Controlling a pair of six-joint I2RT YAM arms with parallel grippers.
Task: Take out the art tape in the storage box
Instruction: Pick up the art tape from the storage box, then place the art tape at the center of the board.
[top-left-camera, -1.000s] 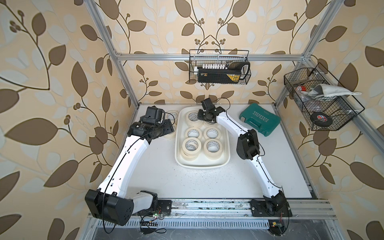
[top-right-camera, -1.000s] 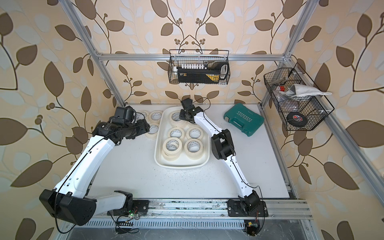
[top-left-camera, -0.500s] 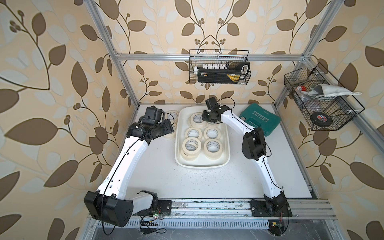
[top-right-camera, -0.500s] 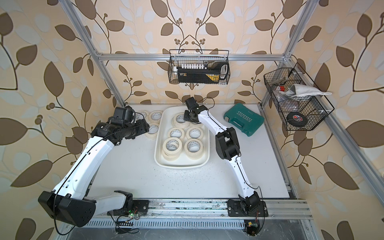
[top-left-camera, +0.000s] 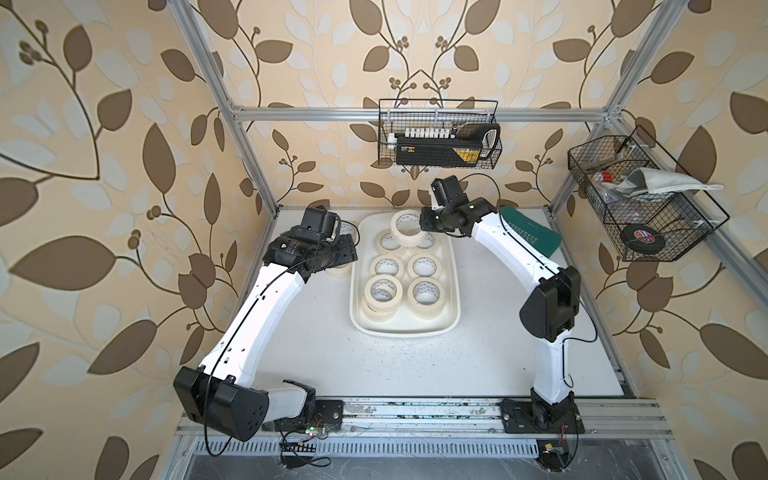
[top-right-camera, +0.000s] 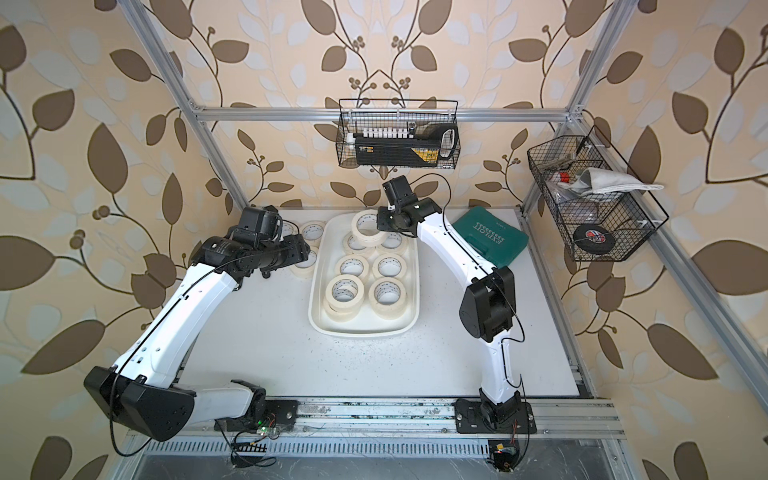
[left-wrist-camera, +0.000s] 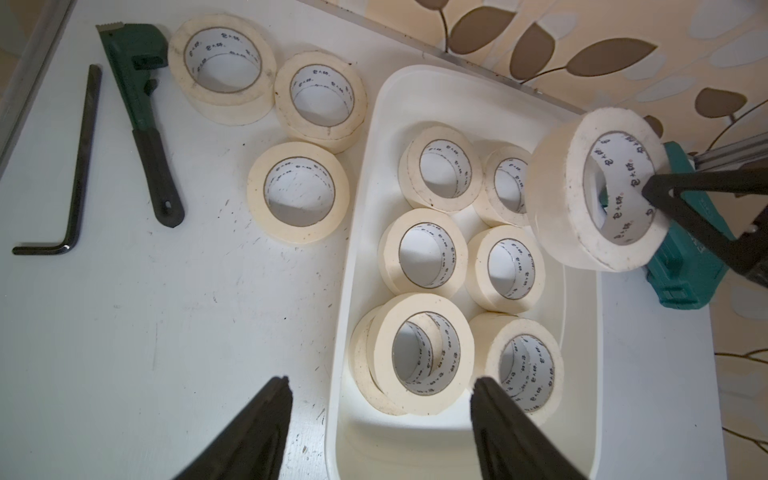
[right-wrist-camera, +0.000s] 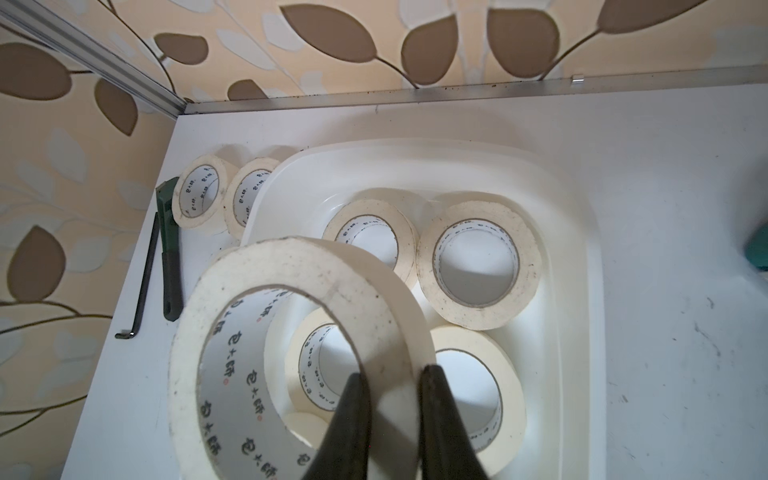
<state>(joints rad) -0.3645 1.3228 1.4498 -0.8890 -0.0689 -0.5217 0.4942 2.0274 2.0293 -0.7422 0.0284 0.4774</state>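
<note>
The raised art tape roll's free side (top-left-camera: 394, 228) faces my open left gripper, so my left gripper should go toward the roll next until its fingers are on both sides of that side (left-wrist-camera: 561, 196).
The storage box (top-left-camera: 405, 330) is a white shallow tub in the middle of the table, seen in both top views, with several cream art tape rolls (top-left-camera: 426, 311) lying flat in it. My right gripper (right-wrist-camera: 392, 376) is shut on the wall of one roll (right-wrist-camera: 299, 266), one finger inside the core and one outside. It holds that roll (top-left-camera: 397, 227) tilted above the box's far end. My left gripper (left-wrist-camera: 382, 379) stands open and empty over the box's left rim (left-wrist-camera: 376, 124). Three more rolls (left-wrist-camera: 257, 195) lie on the table left of the box.
A green pipe wrench (left-wrist-camera: 141, 112) and a black hex key (left-wrist-camera: 79, 166) lie at the far left corner. A teal tool case (top-left-camera: 532, 235) sits to the right of the box. Wire baskets hang on the back wall (top-left-camera: 438, 141) and on the right wall (top-left-camera: 640, 208).
My right gripper has closed on a roll at the box's far end and raised it well up, shifting right. The left arm has hardly moved.
</note>
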